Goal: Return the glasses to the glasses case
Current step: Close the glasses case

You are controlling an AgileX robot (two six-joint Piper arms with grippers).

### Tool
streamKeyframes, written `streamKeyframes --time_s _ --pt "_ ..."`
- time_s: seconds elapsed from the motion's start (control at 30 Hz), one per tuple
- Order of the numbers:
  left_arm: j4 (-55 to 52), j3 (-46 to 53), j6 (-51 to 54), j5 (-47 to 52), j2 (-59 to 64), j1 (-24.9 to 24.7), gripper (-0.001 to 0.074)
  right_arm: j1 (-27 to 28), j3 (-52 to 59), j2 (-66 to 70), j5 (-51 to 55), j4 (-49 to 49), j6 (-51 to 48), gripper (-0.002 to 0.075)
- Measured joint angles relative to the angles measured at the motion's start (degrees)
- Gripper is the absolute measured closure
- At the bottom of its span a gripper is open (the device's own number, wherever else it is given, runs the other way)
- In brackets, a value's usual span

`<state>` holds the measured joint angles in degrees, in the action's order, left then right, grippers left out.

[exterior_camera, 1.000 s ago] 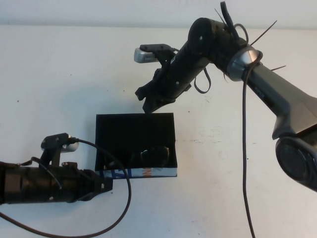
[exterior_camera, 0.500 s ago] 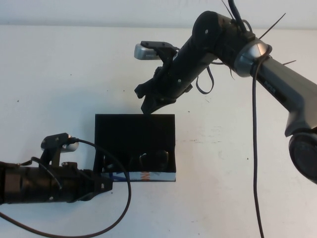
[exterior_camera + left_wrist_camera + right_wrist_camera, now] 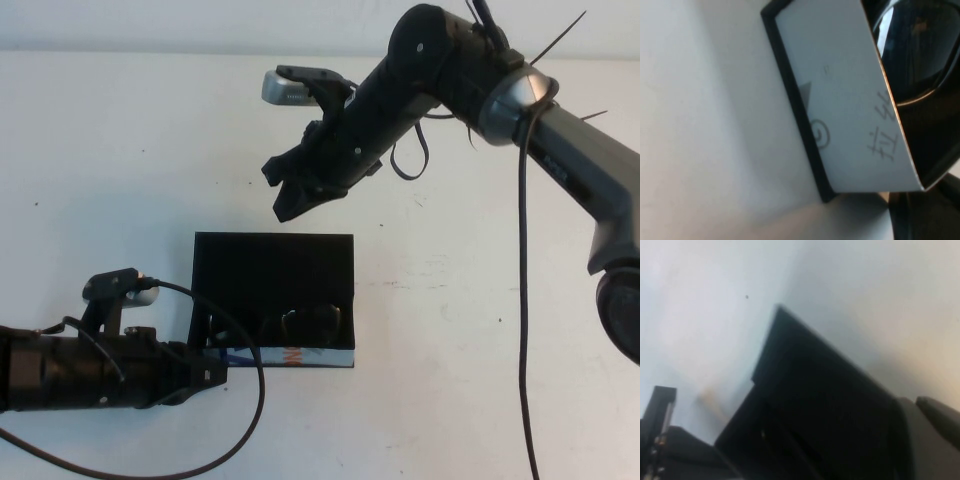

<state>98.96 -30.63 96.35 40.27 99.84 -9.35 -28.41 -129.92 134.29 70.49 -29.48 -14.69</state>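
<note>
My right gripper is beyond the raised lid's far edge (image 3: 274,235), so it should come back and push the lid (image 3: 272,268) down while my left gripper steadies the case.
The glasses case (image 3: 272,272) stands open in the middle of the table, its black lid raised and its printed front edge (image 3: 300,355) facing me. The black glasses (image 3: 312,322) lie inside it, toward the right. In the left wrist view the case's pale side wall (image 3: 840,100) and one dark lens of the glasses (image 3: 920,55) fill the picture. My left gripper (image 3: 215,373) rests low at the case's front left corner. My right gripper (image 3: 285,205) hangs shut and empty in the air, just beyond the lid's far edge. The right wrist view looks down on the black case (image 3: 815,395).
The table (image 3: 120,160) is plain white. A black cable (image 3: 255,400) loops from my left arm in front of the case. Another cable (image 3: 520,300) hangs from my right arm on the right side.
My right gripper has lifted up and away from the lid's far edge, drifting slightly left. The case has shifted a little toward me. The left arm has not moved.
</note>
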Motion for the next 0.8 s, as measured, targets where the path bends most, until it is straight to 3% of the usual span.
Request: streamKeyframes --time_s 0.4,0.63,0.8 --pt "0.00 0.00 0.00 -0.09 0.00 0.00 0.0739 -0.45 6.03 -2.01 -0.05 0.34 -2.90 0.0734" --pt "0.00 0.00 0.00 -0.09 0.00 0.00 0.0739 -0.20 5.54 -1.88 -9.50 0.34 -2.90 0.0734" --pt "0.00 -0.13 0.00 -0.09 0.00 0.00 0.0739 1.10 3.40 1.05 -10.02 0.15 -1.59 0.0734"
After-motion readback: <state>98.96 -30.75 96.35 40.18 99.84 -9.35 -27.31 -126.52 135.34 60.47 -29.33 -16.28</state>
